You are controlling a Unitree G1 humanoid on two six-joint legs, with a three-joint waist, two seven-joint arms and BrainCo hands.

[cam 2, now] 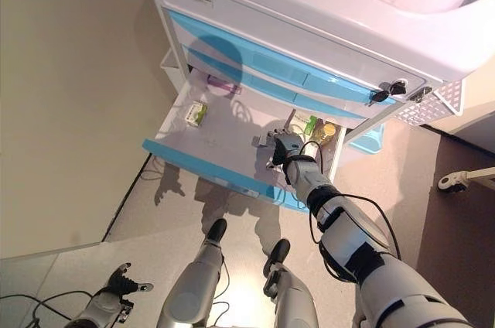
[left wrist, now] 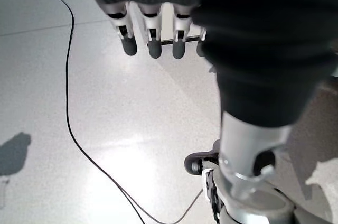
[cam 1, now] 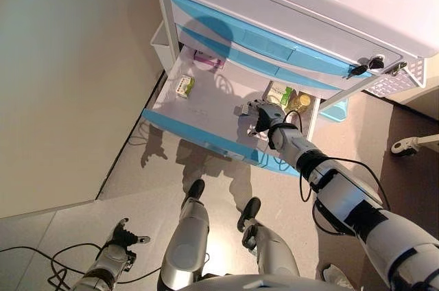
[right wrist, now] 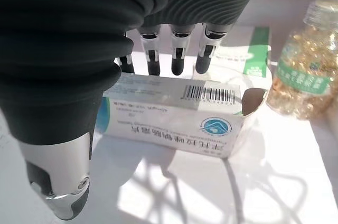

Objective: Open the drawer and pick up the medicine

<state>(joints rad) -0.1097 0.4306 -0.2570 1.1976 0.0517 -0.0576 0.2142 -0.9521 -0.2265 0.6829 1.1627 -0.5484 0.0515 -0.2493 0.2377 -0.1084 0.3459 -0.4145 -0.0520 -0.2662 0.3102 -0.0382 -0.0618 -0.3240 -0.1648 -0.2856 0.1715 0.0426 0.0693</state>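
Note:
The end flap of the medicine box stands away from a dark gap (right wrist: 252,100), so I expect the white medicine box (right wrist: 171,115) to open wide at that end when I grip and lift it.
The cart's lowest drawer (cam 1: 194,134) with a blue front stands pulled out. My right hand (cam 1: 264,117) reaches into its right half, open. In the right wrist view its fingers (right wrist: 177,57) stretch over the far top edge of a white medicine box (right wrist: 174,121) with a barcode, and the thumb (right wrist: 60,192) stays clear on the near side. The box lies flat on the drawer floor. My left hand (cam 1: 122,237) hangs low by the floor at the lower left, open and holding nothing.
Beside the box stand a bottle of yellow capsules (right wrist: 305,71) and a green-and-white box (right wrist: 252,49). A small green box (cam 1: 184,86) and a purple packet (cam 1: 208,60) lie in the drawer's left half. Closed blue drawers (cam 1: 274,47) are above. A wall runs on the left.

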